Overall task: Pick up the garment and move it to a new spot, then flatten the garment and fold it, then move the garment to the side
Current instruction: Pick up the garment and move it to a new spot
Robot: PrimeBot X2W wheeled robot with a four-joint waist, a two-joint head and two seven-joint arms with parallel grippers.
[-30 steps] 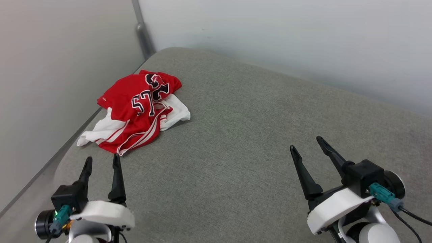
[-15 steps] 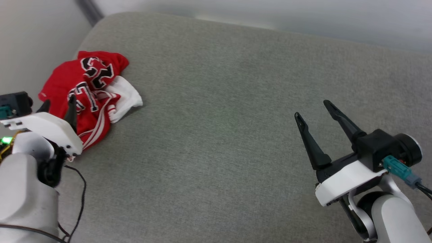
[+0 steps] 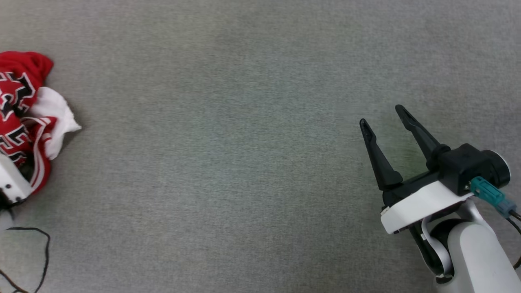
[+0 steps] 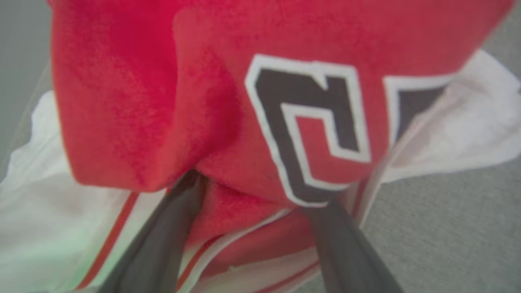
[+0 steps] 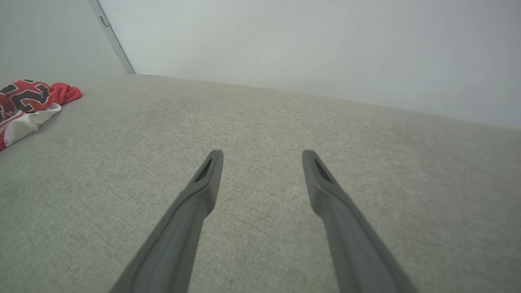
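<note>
I expect the white striped sleeve (image 3: 58,116) to spread wider when I pull the garment, because the sleeve sticks out crumpled from under the red folds (image 3: 41,131).
The garment (image 3: 24,114) lies crumpled at the left edge of the head view, red with black white-outlined print and a white striped sleeve. In the left wrist view the garment (image 4: 163,81) is very close. My left gripper (image 4: 258,191) is open, both fingertips pushed into its folds with a red fold between them. Its white wrist housing (image 3: 10,183) rests against the cloth. My right gripper (image 3: 381,115) hovers open and empty over bare fabric far to the right. From the right wrist view, the right gripper (image 5: 262,153) points across the surface, with the garment (image 5: 28,97) far left.
A wide grey fabric surface (image 3: 228,162) stretches between the two arms. Pale walls (image 5: 309,53) rise behind it, with a metal corner strip (image 5: 112,38) at the back left. A black cable (image 3: 40,252) loops at the head view's lower left.
The head camera has swung down and to the right, sliding the garment to the left edge. My left arm has reached forward into the garment. The right gripper has moved down and across, open.
</note>
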